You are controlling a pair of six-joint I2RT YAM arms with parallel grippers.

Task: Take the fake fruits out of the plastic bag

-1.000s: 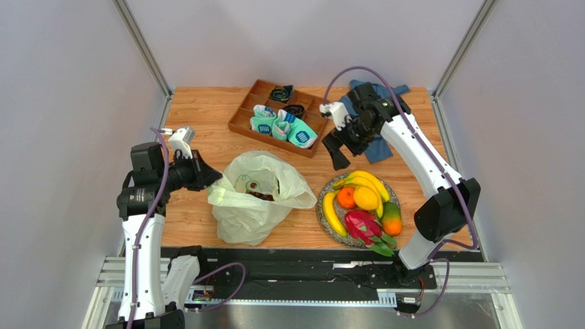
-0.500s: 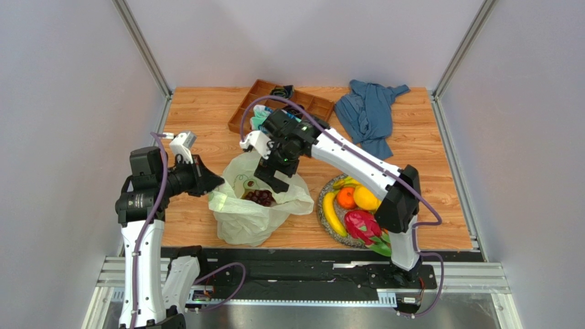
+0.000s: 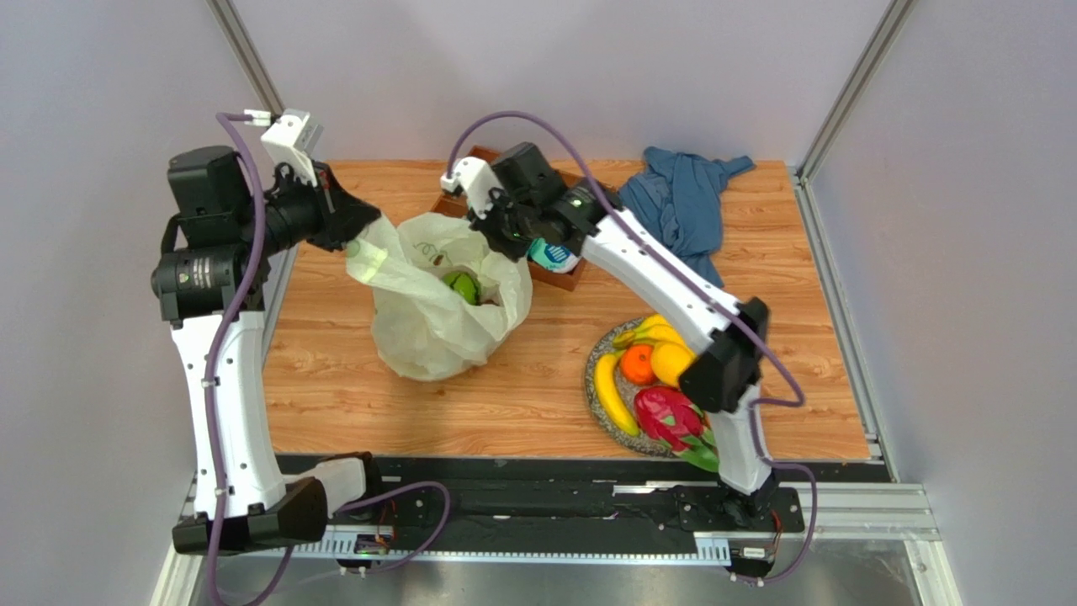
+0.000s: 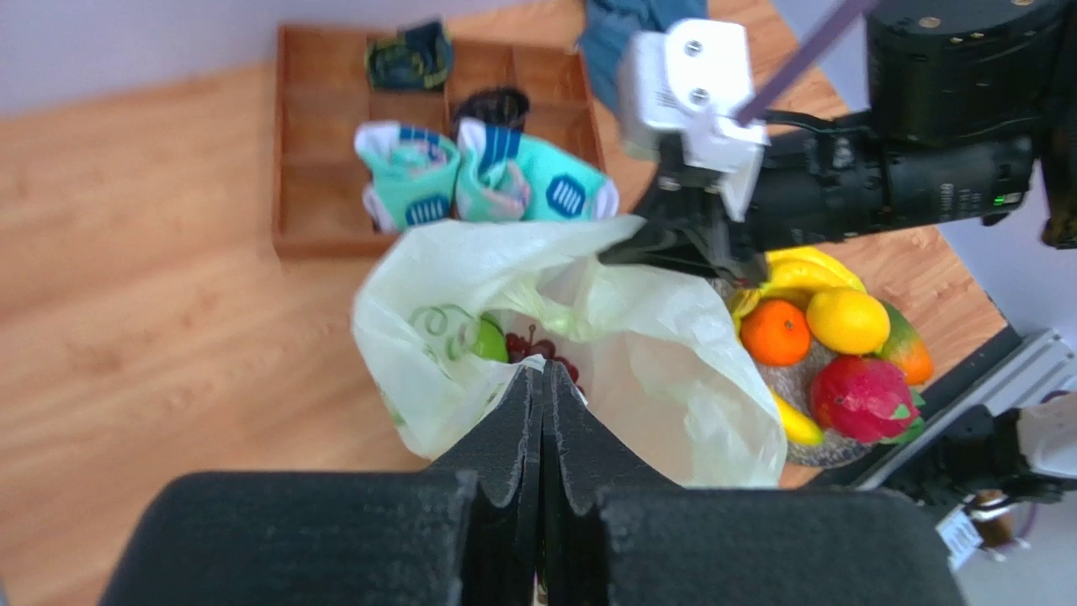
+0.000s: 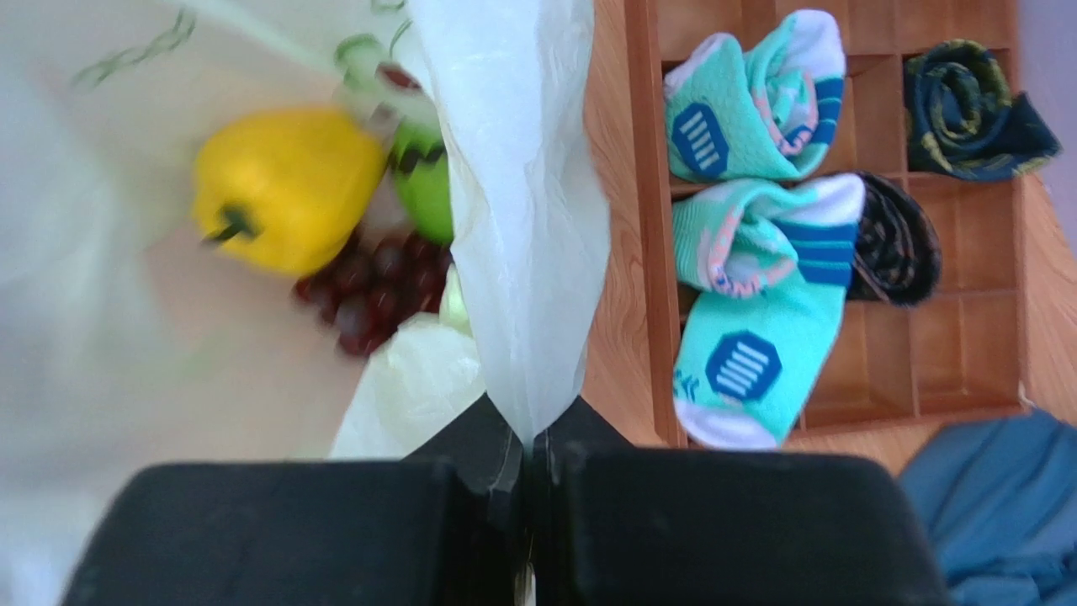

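The plastic bag's rim [image 5: 525, 278] is in both grippers above the fruits, so next my right gripper lets go and reaches inside [image 3: 470, 288] while my left gripper keeps hold of the bag's rim.
The plastic bag [image 3: 430, 322] hangs stretched open between both grippers. My left gripper [image 3: 360, 236] is shut on its left rim, the film pinched at the fingertips [image 4: 544, 374]. My right gripper [image 3: 512, 243] is shut on the far right rim, a fold of bag [image 5: 525, 253] running into its closed jaws. Inside the bag lie a yellow fruit [image 5: 288, 190], a green round fruit [image 5: 427, 179] and purple grapes [image 5: 364, 297]. Other fake fruits sit on a grey plate [image 3: 628, 441] at the right: bananas [image 3: 612, 394], an orange [image 3: 637, 364], a dragon fruit [image 3: 666, 414].
A wooden compartment tray [image 4: 316, 139] with teal-white rolled socks [image 4: 487, 183] and dark socks stands behind the bag. A blue cloth garment [image 3: 683, 202] lies at the back right. Grey walls close in the table on both sides.
My left arm has lifted the bag's rim up and toward the back. My right gripper has come over to the bag and shut on the far rim. The bag now stands taller and farther back.
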